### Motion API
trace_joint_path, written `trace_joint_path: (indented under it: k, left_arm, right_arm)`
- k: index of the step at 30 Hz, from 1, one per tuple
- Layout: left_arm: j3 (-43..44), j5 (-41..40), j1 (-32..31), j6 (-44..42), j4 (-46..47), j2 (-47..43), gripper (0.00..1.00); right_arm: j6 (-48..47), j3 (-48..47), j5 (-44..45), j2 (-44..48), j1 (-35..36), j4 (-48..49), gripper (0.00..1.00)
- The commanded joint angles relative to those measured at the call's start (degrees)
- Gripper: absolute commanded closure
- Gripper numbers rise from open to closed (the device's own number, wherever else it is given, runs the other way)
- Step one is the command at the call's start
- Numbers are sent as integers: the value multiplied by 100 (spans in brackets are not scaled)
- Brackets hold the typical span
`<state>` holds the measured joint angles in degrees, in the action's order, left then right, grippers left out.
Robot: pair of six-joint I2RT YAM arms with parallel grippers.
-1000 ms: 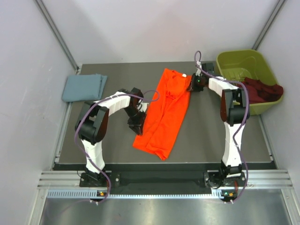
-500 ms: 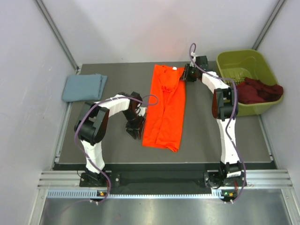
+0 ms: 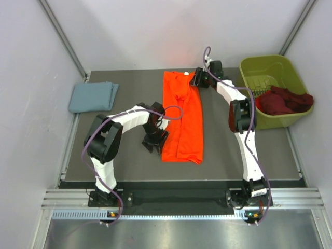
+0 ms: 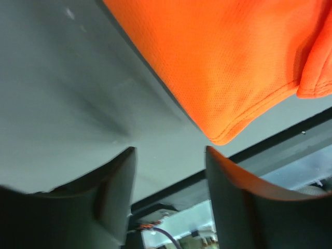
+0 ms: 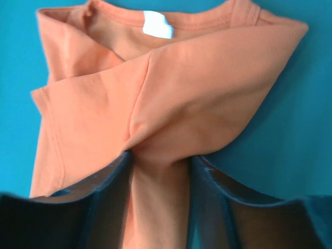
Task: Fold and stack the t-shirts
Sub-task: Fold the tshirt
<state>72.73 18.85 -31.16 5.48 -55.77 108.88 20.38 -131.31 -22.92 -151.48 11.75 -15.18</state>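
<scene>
The t-shirt's hem corner (image 4: pixel 218 135) is in front of one finger of my left gripper, so I need to move back and get the fingers centred on that corner (image 3: pixel 164 158) before I pinch.
The orange t-shirt (image 3: pixel 182 116) lies as a long narrow folded strip down the middle of the mat, collar at the far end. My left gripper (image 3: pixel 154 141) sits at the strip's near left edge, open and empty (image 4: pixel 168 155); the shirt's hem corner (image 4: pixel 223 132) lies just beyond its fingertips. My right gripper (image 3: pixel 198 80) is at the collar end with its jaws apart (image 5: pixel 158 161). A ridge of the orange cloth (image 5: pixel 171 104) still stands between its fingers. A folded grey-blue t-shirt (image 3: pixel 93 96) lies at the far left. A maroon t-shirt (image 3: pixel 285 100) sits crumpled in the bin.
The olive-green bin (image 3: pixel 267 61) stands at the far right, overhanging the mat's edge. White walls enclose the dark mat (image 3: pixel 129 78) on three sides. A metal rail (image 3: pixel 171 199) runs along the near edge, by both arm bases.
The orange shirt has been swung from a slant to a straight strip, its far end going left and its near end right. My right gripper went far and left. Both jaws widened; the left let go of the hem.
</scene>
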Motion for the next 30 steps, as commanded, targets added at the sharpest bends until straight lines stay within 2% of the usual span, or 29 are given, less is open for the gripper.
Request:
trace_joint_path:
  k: [1,3,5,6,7,11,17,18,19,22,24,27,30]
  left_arm:
    - [382,-346,22,-125,-57,-384,37]
    - [417,-312,74,-143,-66,-481,32]
    - [426,-207,136,-134,-83,-631,31]
    - [435,-180,162,-117,-92,-727,31]
    - [453,-137,180,-108,-92,-763,30]
    - [540,13,373,15,39,-860,30]
    - [462,303,479,383,250,-991,30]
    - [261,373,505,628,425,-1096,30]
    - [146,452,584,752,513,-1132,30]
    - [-302,881,768,1192,777,-1202,31]
    - [-584,1067,830,1507,918,-1246,32]
    - [-865,1401,936,1807,1234,-1290,33]
    - [-1190,1604,936,2000,1384,-1334,32]
  right_arm:
    - [-183,200,120,416,-14,59,41]
    - [-402,787,156,1039,-120,-37,29]
    - [-465,1272,69,1783,-313,-81,23]
    - [-439,1831,85,2058,-409,-151,17]
    - [-421,2124,103,2339,-462,-187,0]
    - [-421,3870,51,3998,-638,-485,0]
    - [-167,6252,-318,5863,-727,-539,0]
    - [-9,6527,-397,6058,-709,-504,5]
    - [62,6774,-502,6382,-683,-469,18]
    - [317,7574,-634,6814,-595,-503,31]
    - [484,8128,-775,6938,-560,-521,30]
    - [739,8857,-1047,7219,-551,-381,19]
    - [958,9394,-1258,7369,-551,-275,16]
